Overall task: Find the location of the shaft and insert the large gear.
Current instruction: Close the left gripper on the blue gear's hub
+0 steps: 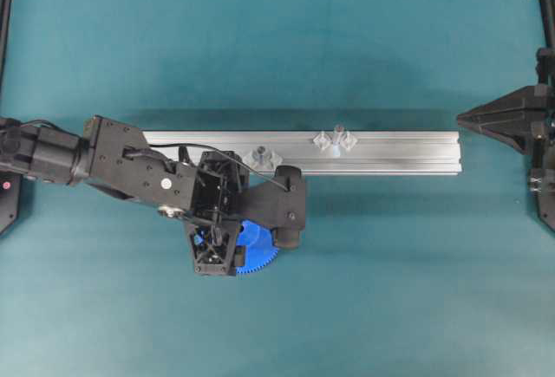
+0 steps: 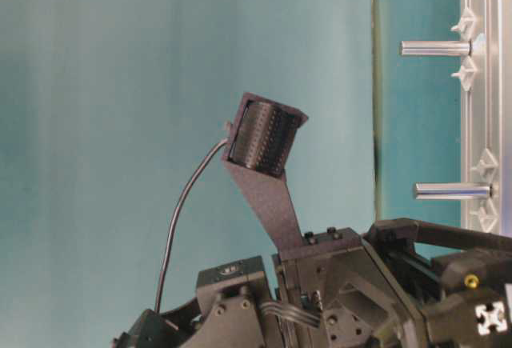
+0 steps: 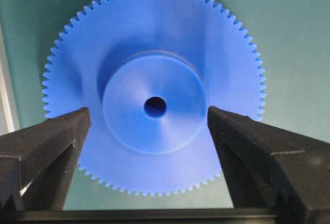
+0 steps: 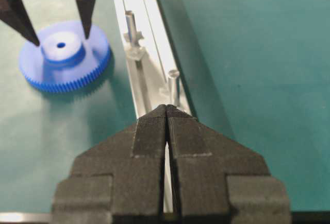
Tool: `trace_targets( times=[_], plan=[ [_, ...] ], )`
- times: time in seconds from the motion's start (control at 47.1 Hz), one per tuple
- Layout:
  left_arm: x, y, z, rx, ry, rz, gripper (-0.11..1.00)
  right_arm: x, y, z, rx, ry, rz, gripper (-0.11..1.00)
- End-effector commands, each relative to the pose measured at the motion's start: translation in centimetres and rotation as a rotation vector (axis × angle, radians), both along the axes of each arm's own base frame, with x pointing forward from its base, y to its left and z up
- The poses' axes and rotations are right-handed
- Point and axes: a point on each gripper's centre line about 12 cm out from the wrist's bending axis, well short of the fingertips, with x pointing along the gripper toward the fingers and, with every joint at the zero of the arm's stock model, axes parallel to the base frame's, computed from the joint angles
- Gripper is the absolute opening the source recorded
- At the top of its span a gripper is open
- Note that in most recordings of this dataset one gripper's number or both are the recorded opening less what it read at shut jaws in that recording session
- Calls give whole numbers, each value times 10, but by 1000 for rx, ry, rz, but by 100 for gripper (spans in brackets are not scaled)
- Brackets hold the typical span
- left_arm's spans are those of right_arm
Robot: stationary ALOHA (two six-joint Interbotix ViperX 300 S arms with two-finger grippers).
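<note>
The middle part of the large gear [image 1: 257,249] has a dark hole at its centre [image 3: 155,107], so the large gear will slide down when I lower it, until the shaft's tip comes through.
The large gear [image 3: 154,54], bright blue with fine teeth, lies flat on the green table in front of the rail [image 1: 390,153], also seen as the gear [image 4: 64,62] and the gear [image 1: 258,251]. My left gripper [image 3: 148,113] hangs open over it, one finger on each side of the raised hub, gripping nothing. The shaft [image 1: 337,135] stands upright on its clear mount on the rail, right of the gear; it is the nearer pin, the shaft [image 4: 174,85]. My right gripper [image 4: 167,109] is shut and empty off the rail's right end, the right gripper [image 1: 464,119].
Another silver pin [image 1: 262,155] stands on the rail just behind the left arm, the far pin [image 4: 131,26]. The left wrist housing [image 1: 286,212] overhangs the gear's left side. Dark frame posts [image 1: 7,13] stand at the table's edges.
</note>
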Motion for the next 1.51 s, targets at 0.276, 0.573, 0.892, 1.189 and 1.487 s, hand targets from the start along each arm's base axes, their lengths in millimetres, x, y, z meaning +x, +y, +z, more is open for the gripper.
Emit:
trace_targets(
  times=[0.276,0.573,0.892,1.189,1.487],
  plan=[
    [13,0,9,-5,-35,8,95,2,-1,5,6,-15,-6,-1],
    [12,1,4,-1,-18,6,95,2,-1,5,4,-16,-6,-1],
    [11,1,-6,2,9,7,95,2,-1,5,6,-15,-6,-1],
    [11,1,-12,3,21,9,95,2,-1,5,6,-15,-6,-1],
    [8,1,-17,6,62,17,93,2,-1,5,5,-15,-6,-1]
  ],
)
